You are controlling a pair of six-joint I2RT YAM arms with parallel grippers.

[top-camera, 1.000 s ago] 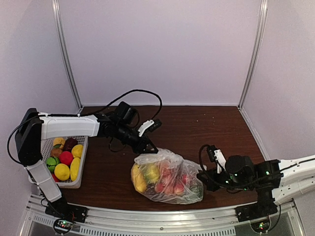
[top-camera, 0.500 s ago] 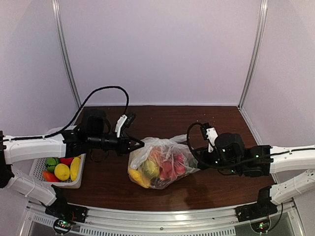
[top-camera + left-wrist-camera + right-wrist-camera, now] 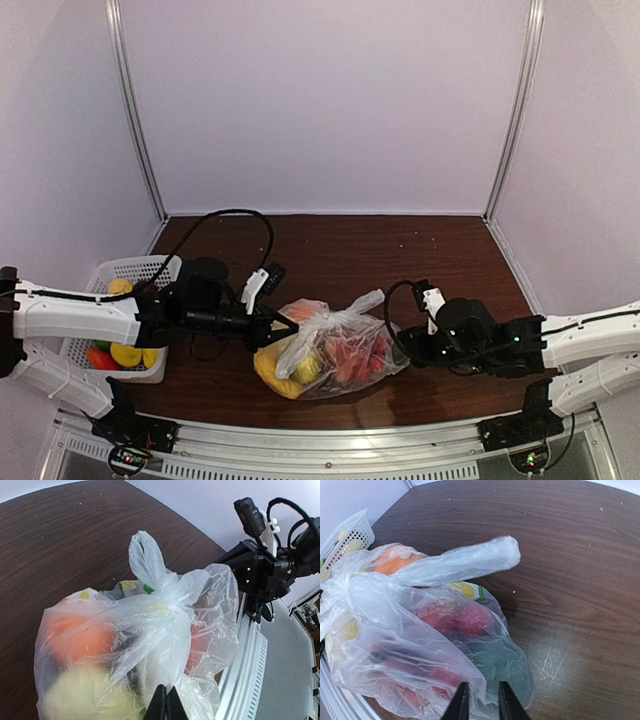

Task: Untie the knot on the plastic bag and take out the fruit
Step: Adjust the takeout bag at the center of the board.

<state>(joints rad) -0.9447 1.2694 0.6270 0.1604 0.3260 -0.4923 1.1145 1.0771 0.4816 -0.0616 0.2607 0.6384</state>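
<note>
My right gripper should hold the knot [image 3: 171, 602] while my left gripper takes the plastic next to it, because my grippers are pinching the bag's folds [image 3: 172, 672] away from the tight knot.
The clear plastic bag [image 3: 335, 345] lies on the table, full of fruit. In the left wrist view I see an orange [image 3: 80, 635], a yellow fruit [image 3: 85, 695] and red fruit [image 3: 200, 635] through it. The knot [image 3: 167, 606] is a twisted tuft on top, with one loop handle [image 3: 145, 555] sticking up. My left gripper [image 3: 278, 330] is shut on a fold of bag plastic [image 3: 167, 707] just below the knot. My right gripper [image 3: 400, 345] sits at the bag's right end, its fingers slightly apart [image 3: 482, 705] with a bag fold between them, near a green lime [image 3: 505, 660].
A white slotted basket [image 3: 140, 268] at the left holds yellow and red fruit [image 3: 125, 353], partly hidden by my left arm. It also shows in the right wrist view [image 3: 345, 535]. The metal rail [image 3: 320, 450] runs along the table's near edge.
My left arm has swung toward the near edge and lowered, dragging the bag with it. The right gripper followed to the bag's right end. The loop handle now sticks up.
</note>
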